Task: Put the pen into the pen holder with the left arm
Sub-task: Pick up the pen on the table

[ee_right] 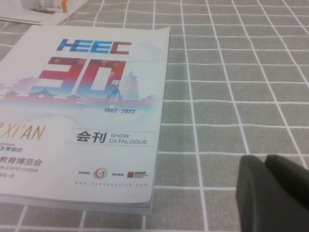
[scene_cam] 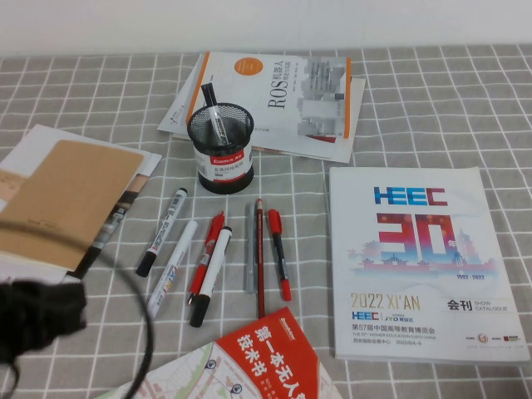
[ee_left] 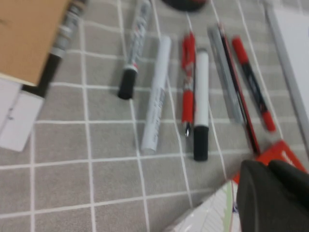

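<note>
Open cloth lies on both sides of the marker [scene_cam: 162,232] nearest the brown notebook, so my left gripper continues to go toward the marker's white body [scene_cam: 167,222] and closes there.
The black mesh pen holder [scene_cam: 221,150] stands at the back centre, and a white-barrelled marker with black print [scene_cam: 213,115] leans inside it. Two more markers fit the pen's look. One lies at the left of the pen row [scene_cam: 163,230] [ee_left: 131,58]; the other lies beside a red pen [scene_cam: 211,270] [ee_left: 201,108]. My left arm [scene_cam: 37,312] is low at the front left. The left gripper [ee_left: 268,169] is shut and empty, above the front leaflets, short of the pen row. My right gripper [ee_right: 264,162] is shut and empty over bare cloth beside the catalogue.
An all-white marker [scene_cam: 173,268], red pens [scene_cam: 278,252], a grey pen [scene_cam: 249,249] and a red pencil [scene_cam: 259,258] lie in the row. A HEEC catalogue [scene_cam: 416,258] lies right, a brown notebook [scene_cam: 62,199] left, a ROS book [scene_cam: 283,100] behind, a red booklet [scene_cam: 270,353] in front.
</note>
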### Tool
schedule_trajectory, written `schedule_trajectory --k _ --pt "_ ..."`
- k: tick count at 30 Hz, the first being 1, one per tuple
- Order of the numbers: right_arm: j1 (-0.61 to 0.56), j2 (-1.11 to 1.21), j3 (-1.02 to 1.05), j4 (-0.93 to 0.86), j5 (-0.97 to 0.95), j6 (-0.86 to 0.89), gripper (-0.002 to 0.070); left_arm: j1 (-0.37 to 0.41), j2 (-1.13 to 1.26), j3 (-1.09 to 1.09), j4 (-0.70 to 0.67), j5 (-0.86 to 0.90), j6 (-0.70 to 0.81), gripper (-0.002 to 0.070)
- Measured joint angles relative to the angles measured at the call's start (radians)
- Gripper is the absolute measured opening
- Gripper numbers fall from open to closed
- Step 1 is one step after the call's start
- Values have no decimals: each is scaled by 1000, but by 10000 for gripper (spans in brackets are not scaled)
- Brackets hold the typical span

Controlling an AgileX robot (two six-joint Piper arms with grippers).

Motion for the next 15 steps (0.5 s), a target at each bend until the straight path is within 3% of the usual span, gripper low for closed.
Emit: schedule_trajectory --k 6,15 --pt "0 0 0 0 0 0 -14 0 274 -221 14 116 77 -3" --pt "0 0 0 0 0 0 -14 -33 635 -520 141 224 58 -3"
